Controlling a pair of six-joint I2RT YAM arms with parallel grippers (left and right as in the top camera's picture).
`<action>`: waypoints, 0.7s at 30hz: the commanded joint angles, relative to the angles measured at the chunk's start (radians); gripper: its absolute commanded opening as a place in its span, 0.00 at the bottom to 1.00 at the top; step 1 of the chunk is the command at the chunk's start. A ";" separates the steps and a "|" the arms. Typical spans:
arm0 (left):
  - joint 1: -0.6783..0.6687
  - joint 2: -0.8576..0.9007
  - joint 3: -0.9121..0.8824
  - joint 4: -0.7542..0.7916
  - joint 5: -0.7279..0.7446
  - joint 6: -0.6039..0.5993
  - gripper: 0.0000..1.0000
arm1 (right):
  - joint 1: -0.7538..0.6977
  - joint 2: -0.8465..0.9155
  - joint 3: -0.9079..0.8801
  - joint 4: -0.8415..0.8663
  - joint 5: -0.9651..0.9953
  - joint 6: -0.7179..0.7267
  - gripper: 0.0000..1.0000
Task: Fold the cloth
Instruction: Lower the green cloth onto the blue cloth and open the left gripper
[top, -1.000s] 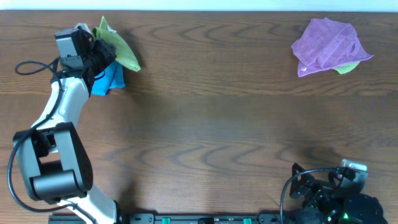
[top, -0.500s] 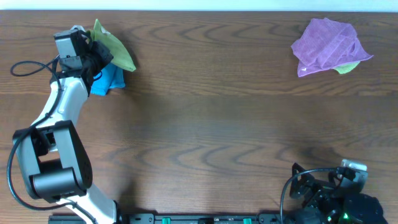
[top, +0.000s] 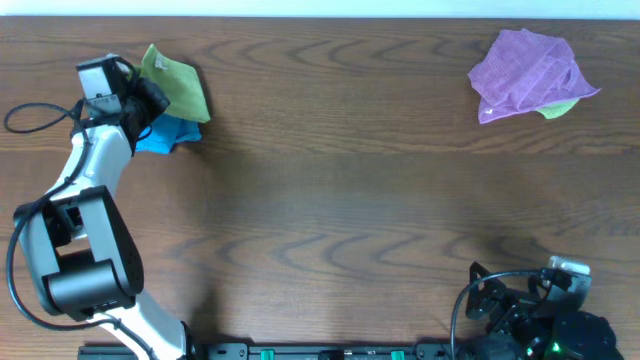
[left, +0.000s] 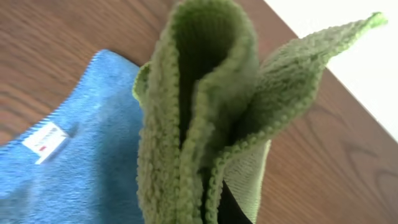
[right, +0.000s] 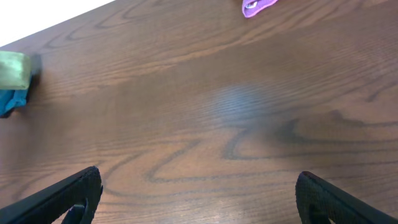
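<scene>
My left gripper should continue to lower the lime-green cloth (top: 180, 88), which hangs over the blue cloth (top: 168, 134), until it lies across the blue cloth. My left gripper should then let go of it.
The lime-green cloth (top: 174, 86) hangs bunched at the far left of the table, pinched in my left gripper (top: 142, 95). In the left wrist view the cloth (left: 205, 106) fills the middle as vertical folds, lifted above the blue cloth. The gripper is shut on it; the fingers are mostly hidden by fabric. A white tag shows on the green cloth. My right gripper (right: 198, 193) is open and empty, high over the near right of the table (top: 340, 200).
A bright blue cloth (top: 168, 133) with a white tag (left: 45, 140) lies under the green one. A purple cloth (top: 530, 72) lies at the far right with a green edge (top: 556, 107) showing beneath it. The table's far edge is close behind the left gripper.
My left gripper has moved left with the green cloth, drawing it further over the blue cloth. The right arm has not moved.
</scene>
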 joint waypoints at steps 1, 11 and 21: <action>0.022 0.007 0.025 -0.019 -0.044 0.053 0.06 | -0.007 -0.006 -0.002 0.002 0.006 0.018 0.99; 0.096 0.007 0.024 -0.044 -0.072 0.054 0.07 | -0.007 -0.006 -0.002 0.002 0.006 0.018 0.99; 0.110 0.007 0.024 -0.062 -0.075 0.053 0.50 | -0.007 -0.006 -0.002 0.002 0.006 0.018 0.99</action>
